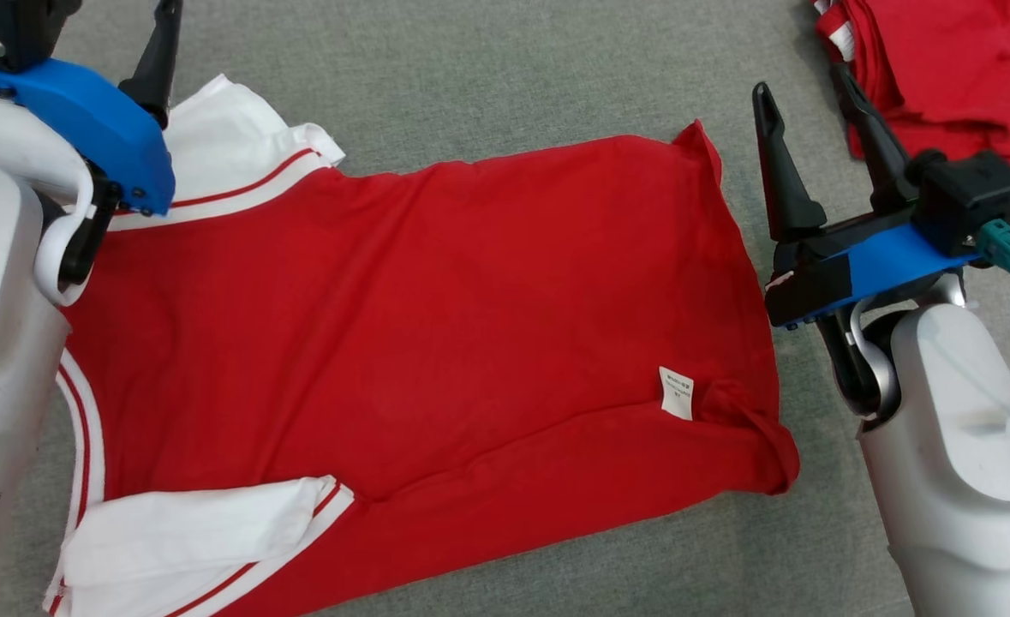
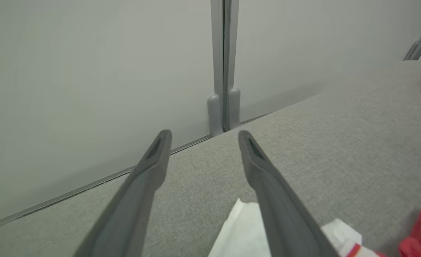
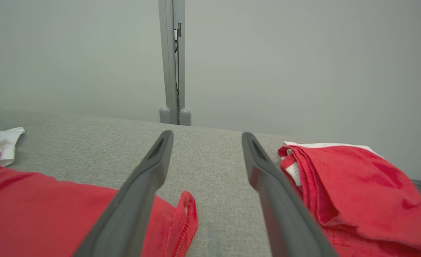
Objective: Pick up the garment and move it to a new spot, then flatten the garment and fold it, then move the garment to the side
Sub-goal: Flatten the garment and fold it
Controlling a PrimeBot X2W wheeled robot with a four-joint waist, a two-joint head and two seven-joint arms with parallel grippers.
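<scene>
I see the far white sleeve join the limp red body along a striped seam (image 1: 251,189). The T-shirt's far side (image 1: 491,176) will fold over when I carry the sleeve nearer.
A red T-shirt (image 1: 419,326) with white, red-striped sleeves lies spread across the grey table, neck end to the left, hem to the right, a small white label (image 1: 677,392) near the hem. Its far sleeve (image 1: 239,146) sticks out and its near sleeve (image 1: 205,531) is folded in. My left gripper (image 2: 203,137) hovers open above the far sleeve (image 2: 242,232) at the upper left, nothing between its fingers. My right gripper (image 1: 804,103) stands open just past the hem's far corner (image 3: 187,214), holding nothing.
A folded pile of red garments (image 1: 941,68) lies at the back right of the table (image 1: 505,77), close to my right gripper and seen beside it (image 3: 353,185) in the right wrist view. A pale wall panel (image 2: 89,89) runs along the table's far edge.
</scene>
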